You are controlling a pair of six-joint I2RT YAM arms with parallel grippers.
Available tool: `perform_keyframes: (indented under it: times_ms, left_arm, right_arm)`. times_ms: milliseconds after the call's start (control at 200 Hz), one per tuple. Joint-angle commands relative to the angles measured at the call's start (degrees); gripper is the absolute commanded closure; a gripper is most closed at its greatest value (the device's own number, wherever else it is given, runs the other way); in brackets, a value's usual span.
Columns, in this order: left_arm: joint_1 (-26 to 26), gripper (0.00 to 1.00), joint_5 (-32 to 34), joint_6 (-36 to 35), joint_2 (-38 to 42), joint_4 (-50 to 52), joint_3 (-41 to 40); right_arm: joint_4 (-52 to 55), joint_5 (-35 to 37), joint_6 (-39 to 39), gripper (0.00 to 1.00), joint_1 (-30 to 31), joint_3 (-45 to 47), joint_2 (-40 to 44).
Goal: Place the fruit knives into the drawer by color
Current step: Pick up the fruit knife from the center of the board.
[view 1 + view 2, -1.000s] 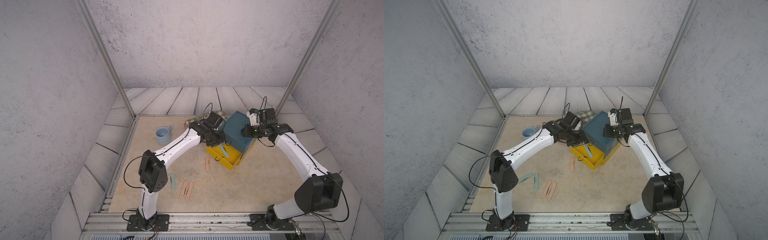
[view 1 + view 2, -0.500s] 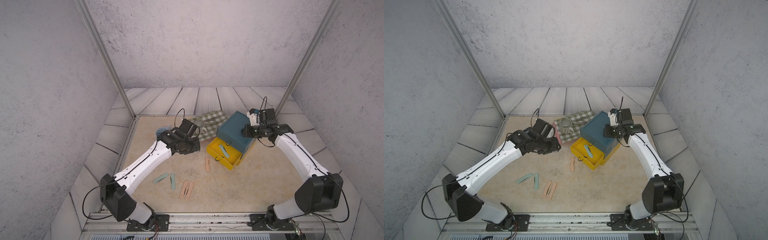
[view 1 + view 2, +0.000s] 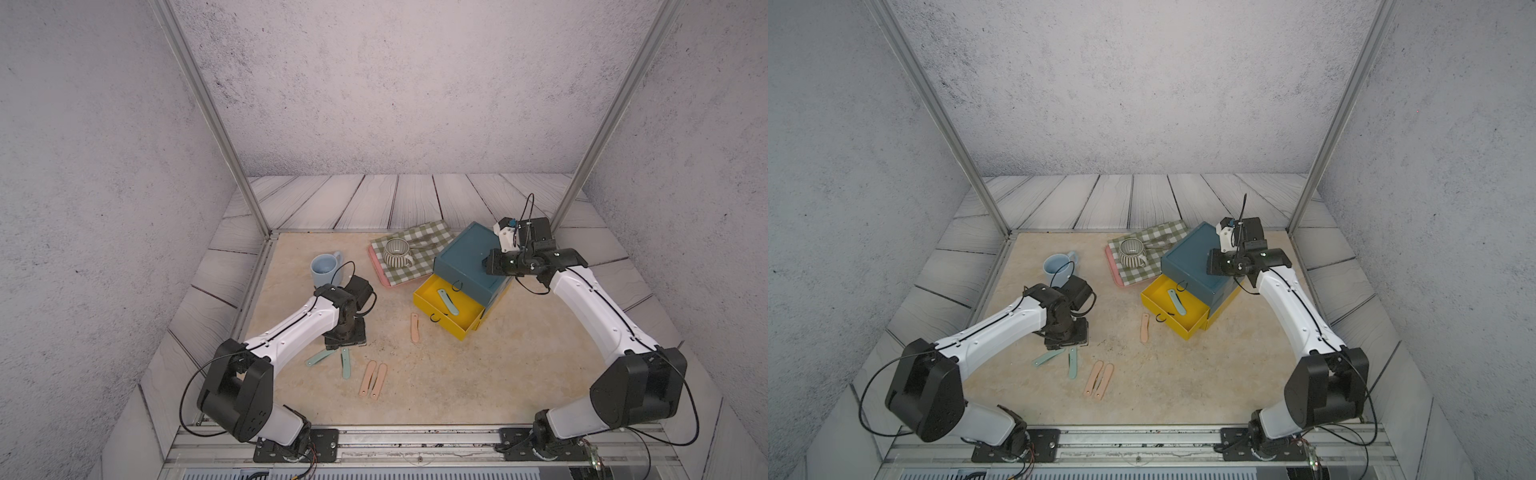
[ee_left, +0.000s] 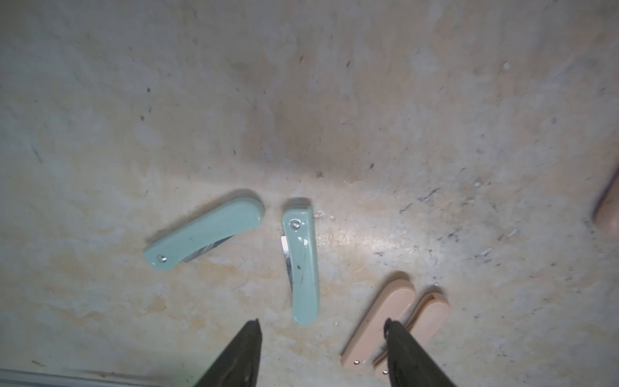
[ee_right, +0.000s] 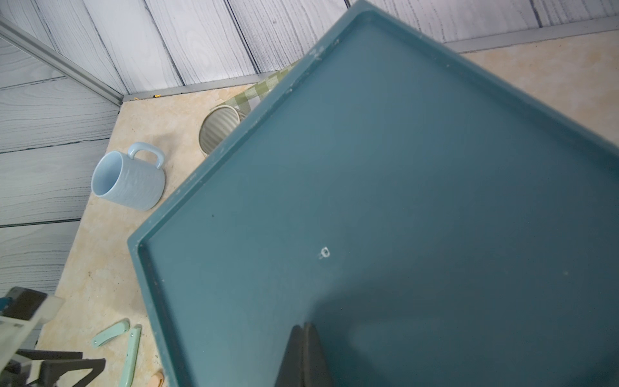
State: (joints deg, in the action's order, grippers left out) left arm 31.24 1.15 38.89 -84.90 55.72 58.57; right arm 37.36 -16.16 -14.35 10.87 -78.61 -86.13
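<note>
I should keep lowering my left gripper, as the mint-green knife (image 3: 345, 363) nearest the peach-pink pair points straight into its open fingers, until they straddle its handle (image 3: 346, 368).
The drawer (image 3: 467, 255) is a teal-topped chest at the back right, and its yellow lower drawer (image 3: 428, 296) is pulled out. One mint-green fruit knife (image 3: 448, 302) lies inside it. Two mint-green knives (image 4: 204, 233) (image 4: 301, 261) lie on the table close to my left gripper (image 4: 321, 326). That gripper hangs open just above them, holding nothing. Two peach-pink knives (image 3: 368, 377) (image 3: 379, 380) lie side by side nearby. One more peach-pink knife (image 3: 414, 327) lies by the yellow drawer. My right gripper (image 5: 306, 326) is shut and empty over the chest's teal top (image 5: 385, 201).
A light blue mug (image 3: 325, 268) stands at the back left. A pink tray (image 3: 376, 266) with a checked cloth and a striped cup (image 3: 395, 252) sits beside the chest. A metal rail (image 3: 415, 436) runs along the front edge.
My left arm has swung away from the yellow drawer to the front left, over the two mint-green knives, and its jaws have opened wider. The right arm has not moved.
</note>
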Motion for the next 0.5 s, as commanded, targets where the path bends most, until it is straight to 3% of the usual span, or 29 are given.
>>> perform_keyframes:
  times_ms: [0,495]
  left_arm:
    - [-0.31,0.35,0.75,-1.08,-0.73,-0.83,-2.82]
    - [-2.45,0.36,-5.63,0.41,-5.97,-9.51,-8.71]
  right_arm:
    - [18.98,4.47,0.46,0.98,0.11,6.01,-4.58]
    - [18.84,3.94,0.11,0.96,0.11,5.79,-4.73]
